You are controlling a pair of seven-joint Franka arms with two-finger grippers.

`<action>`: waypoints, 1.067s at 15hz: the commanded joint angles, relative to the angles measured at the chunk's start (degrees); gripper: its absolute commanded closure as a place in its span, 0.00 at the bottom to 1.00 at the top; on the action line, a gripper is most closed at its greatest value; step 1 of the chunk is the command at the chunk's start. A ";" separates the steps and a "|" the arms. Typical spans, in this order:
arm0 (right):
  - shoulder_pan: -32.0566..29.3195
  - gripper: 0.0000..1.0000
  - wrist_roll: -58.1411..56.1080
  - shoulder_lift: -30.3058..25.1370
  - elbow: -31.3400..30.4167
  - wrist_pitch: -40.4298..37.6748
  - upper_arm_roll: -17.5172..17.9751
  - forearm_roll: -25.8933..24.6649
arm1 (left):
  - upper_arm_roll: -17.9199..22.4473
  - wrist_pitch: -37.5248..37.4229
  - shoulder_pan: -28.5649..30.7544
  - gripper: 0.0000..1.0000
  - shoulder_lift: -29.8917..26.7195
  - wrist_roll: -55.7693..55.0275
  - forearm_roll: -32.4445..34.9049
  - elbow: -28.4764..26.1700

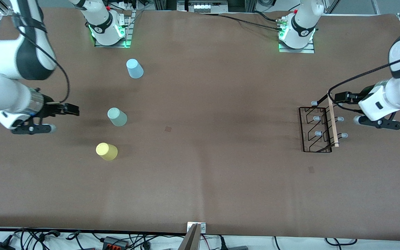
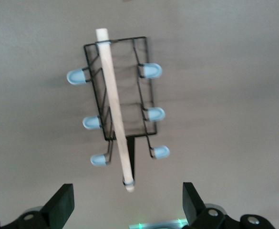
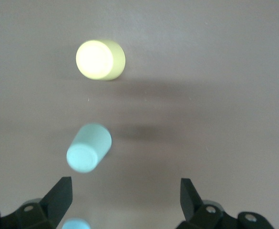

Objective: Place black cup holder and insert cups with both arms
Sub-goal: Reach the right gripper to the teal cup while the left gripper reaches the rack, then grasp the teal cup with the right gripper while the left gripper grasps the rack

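The black frame holds the wooden rod handle [image 1: 335,143] at both ends, so I expect the whole black cup holder [image 1: 317,129] to come along when I carry the handle.
The black cup holder [image 1: 316,130] stands on the brown table near the left arm's end, its wooden rod handle [image 1: 332,121] on top and pale pegs on both sides. My left gripper [image 1: 377,123] hangs open above the table beside it. In the left wrist view the holder [image 2: 149,95] lies ahead of the open left gripper [image 2: 128,198], with one end of the rod handle [image 2: 115,109] between the fingers, lower down. Three cups stand narrow end up near the right arm's end: light blue [image 1: 134,68], mint [image 1: 117,116], yellow [image 1: 106,151]. My right gripper [image 1: 33,129] hovers open beside the mint cup [image 3: 88,148]; the yellow cup [image 3: 100,59] shows ahead of the right gripper [image 3: 126,191].
The two arm bases [image 1: 108,29] [image 1: 297,33] stand along the table edge farthest from the front camera. Small dark marks [image 1: 168,128] [image 1: 311,169] lie on the table cover. Cables and a metal bracket [image 1: 196,227] line the nearest edge.
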 commanded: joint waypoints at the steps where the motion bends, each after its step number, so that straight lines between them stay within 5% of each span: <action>1: 3.28 0.00 6.27 -4.24 -12.95 14.15 -0.20 0.67 | -0.08 7.29 0.10 0.00 -1.86 -0.60 2.55 -6.99; 5: 6.80 0.00 14.36 -2.13 -17.11 24.12 -0.20 0.67 | -0.08 18.99 0.54 0.00 -1.95 -0.16 2.63 -14.91; 8: 8.21 0.00 18.86 -0.90 -17.11 25.26 -0.20 0.67 | -0.08 23.30 0.54 0.11 -1.77 0.19 2.72 -17.46; 12: 8.74 0.00 21.49 0.43 -18.42 28.25 -0.20 0.67 | -0.08 24.63 0.54 0.40 -1.86 0.28 4.30 -19.04; 16: 9.09 0.00 23.00 2.00 -19.65 30.88 -0.20 0.67 | -0.17 24.72 0.54 0.49 -1.60 0.19 4.30 -19.31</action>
